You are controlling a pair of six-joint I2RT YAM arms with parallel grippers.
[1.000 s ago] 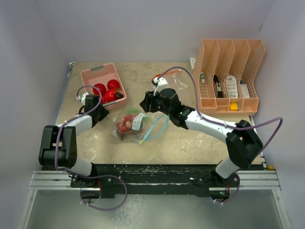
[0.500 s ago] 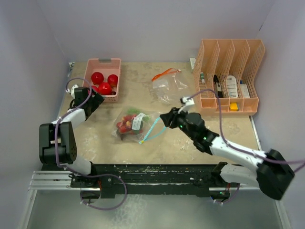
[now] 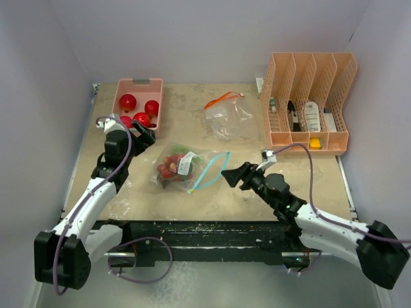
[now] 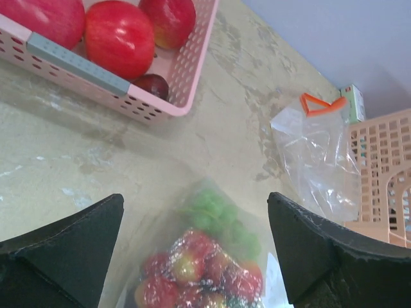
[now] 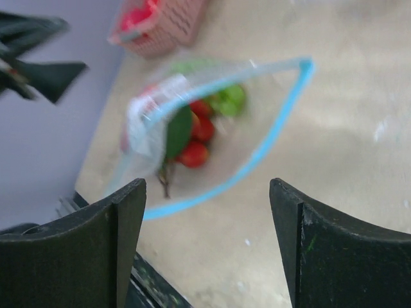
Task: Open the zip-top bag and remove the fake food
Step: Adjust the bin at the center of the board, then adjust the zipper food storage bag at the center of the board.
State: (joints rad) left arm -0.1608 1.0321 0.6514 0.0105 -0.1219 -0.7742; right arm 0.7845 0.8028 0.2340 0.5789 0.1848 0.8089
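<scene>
The zip-top bag's opening points away from my left gripper, so next my right gripper pinches the bag's blue zip edge and turns the bag around first.
The zip-top bag lies mid-table, its blue zip edge spread in a loop facing right. Inside it is fake food: small red-and-yellow apples and green pieces. More fake food, red apples, sits in a pink basket at the back left. My left gripper hovers open just left of and behind the bag, with the bag between its fingers in the left wrist view. My right gripper is open and empty, just right of the bag's mouth.
An empty clear bag with an orange zip lies at the back centre. A peach file organiser holding small items stands at the back right. Grey walls close in the table on three sides.
My left gripper left the pink basket, rose and opened. My right gripper drew back toward the near right and opened.
</scene>
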